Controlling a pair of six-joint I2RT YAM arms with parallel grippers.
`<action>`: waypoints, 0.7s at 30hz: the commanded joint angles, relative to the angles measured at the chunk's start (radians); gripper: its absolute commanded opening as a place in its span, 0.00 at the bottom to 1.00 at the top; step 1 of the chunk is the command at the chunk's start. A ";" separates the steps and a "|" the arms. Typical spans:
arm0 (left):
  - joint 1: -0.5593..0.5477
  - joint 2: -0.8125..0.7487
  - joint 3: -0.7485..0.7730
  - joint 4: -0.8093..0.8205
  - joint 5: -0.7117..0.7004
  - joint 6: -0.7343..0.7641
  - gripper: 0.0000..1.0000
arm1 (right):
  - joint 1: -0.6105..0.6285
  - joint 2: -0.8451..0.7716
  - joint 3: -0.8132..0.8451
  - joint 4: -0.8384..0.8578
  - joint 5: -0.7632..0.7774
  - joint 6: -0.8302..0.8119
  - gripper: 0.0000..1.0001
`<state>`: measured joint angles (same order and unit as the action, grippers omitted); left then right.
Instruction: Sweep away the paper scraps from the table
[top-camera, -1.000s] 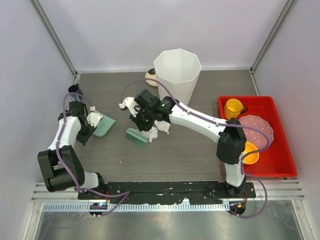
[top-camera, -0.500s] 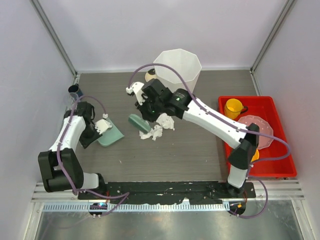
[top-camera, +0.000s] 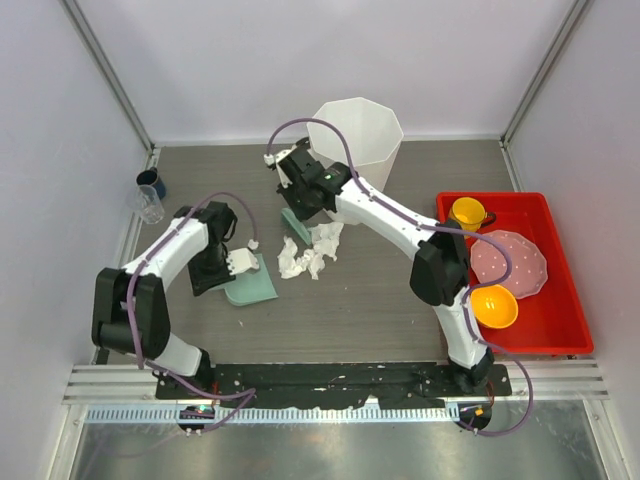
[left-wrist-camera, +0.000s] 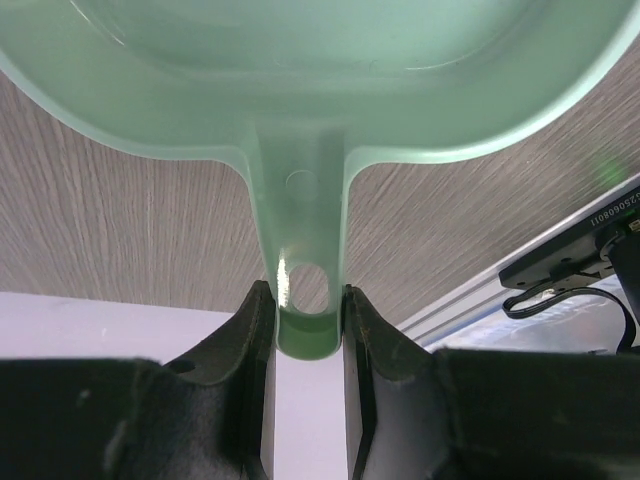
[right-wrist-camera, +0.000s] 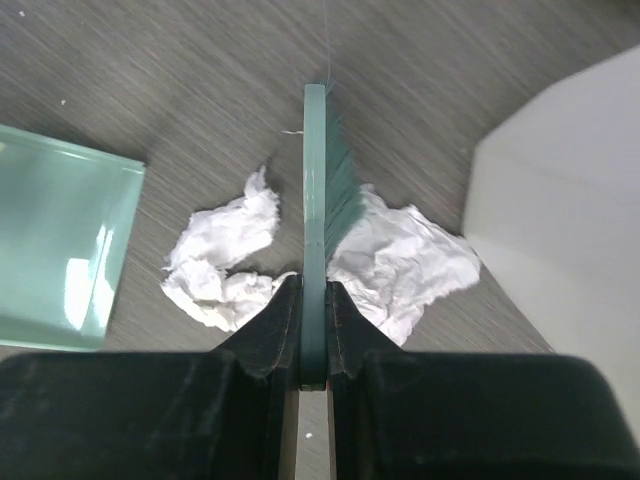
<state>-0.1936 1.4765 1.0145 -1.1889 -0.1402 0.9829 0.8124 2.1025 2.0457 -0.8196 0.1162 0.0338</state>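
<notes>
Next, my right gripper sweeps some paper scraps (top-camera: 327, 238) that lie on the bin's side of the brush, away from the dustpan, so it should first move the brush beyond them (top-camera: 346, 250).
Crumpled white paper scraps (top-camera: 309, 253) lie bunched in the middle of the dark wood-grain table (top-camera: 380, 320). In the right wrist view they (right-wrist-camera: 225, 255) lie on both sides of a dark green brush (right-wrist-camera: 316, 190). My right gripper (right-wrist-camera: 314, 300) is shut on the brush (top-camera: 296, 222), which stands just behind the scraps. My left gripper (left-wrist-camera: 310, 320) is shut on the handle of the pale green dustpan (left-wrist-camera: 300, 90). The dustpan (top-camera: 252, 287) lies flat on the table, just left of the scraps, its open edge towards them (right-wrist-camera: 60, 235).
A tall white faceted bin (top-camera: 356, 140) stands behind the right arm. A red tray (top-camera: 562, 325) with a yellow mug, a pink plate and a yellow bowl is at the right. A dark cup (top-camera: 150, 181) and a clear cup (top-camera: 150, 206) stand at the left edge.
My left arm carried the dustpan right and nearer, up to the scraps. My right gripper moved the brush back and right, behind the pile. The scraps now lie more spread out.
</notes>
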 joint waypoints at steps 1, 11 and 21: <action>-0.017 0.059 0.062 -0.034 -0.007 -0.064 0.00 | 0.024 0.030 0.094 0.056 -0.091 0.047 0.01; -0.021 0.137 0.093 0.012 0.056 -0.153 0.00 | 0.062 -0.051 -0.028 0.313 -0.498 0.276 0.01; -0.021 0.074 0.062 0.012 0.091 -0.132 0.00 | 0.068 -0.240 -0.080 0.238 -0.213 0.152 0.01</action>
<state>-0.2096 1.6039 1.0779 -1.1828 -0.0772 0.8513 0.8669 2.0491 1.9739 -0.6094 -0.1833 0.2272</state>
